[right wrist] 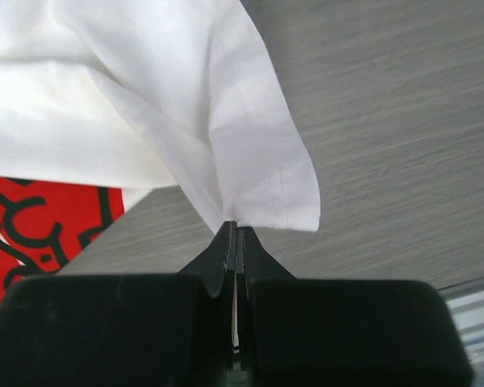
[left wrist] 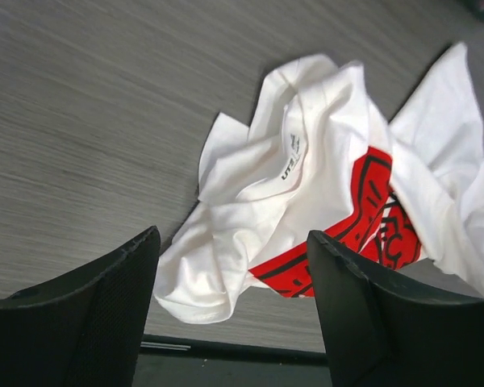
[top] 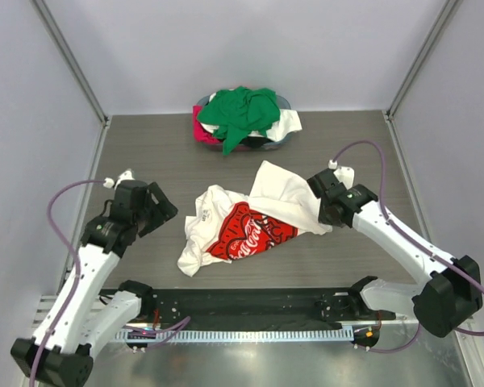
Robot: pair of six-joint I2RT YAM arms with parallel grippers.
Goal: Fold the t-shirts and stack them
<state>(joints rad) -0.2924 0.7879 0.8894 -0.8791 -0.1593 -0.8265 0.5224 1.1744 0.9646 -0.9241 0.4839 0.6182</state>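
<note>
The t-shirt lies bunched (top: 244,232) around its red print, so next my right gripper pulls the t-shirt's pinched edge (top: 323,228) away from the heap to spread the t-shirt before folding.
A cream-white t-shirt with a red Coca-Cola print (top: 240,228) lies crumpled in the middle of the table. It also shows in the left wrist view (left wrist: 306,193) and the right wrist view (right wrist: 145,97). My right gripper (top: 321,216) is shut on the shirt's right edge, the cloth pinched between its fingertips (right wrist: 235,230) and lifted a little. My left gripper (top: 163,211) is open and empty, left of the shirt and above the table; the shirt's near-left corner (left wrist: 195,282) lies just beyond its fingers (left wrist: 363,298).
A dark basket (top: 284,103) at the back middle holds a heap of green (top: 242,113), pink-red (top: 200,129) and white (top: 284,122) shirts. A black rail (top: 250,302) runs along the table's near edge. Grey walls enclose the table.
</note>
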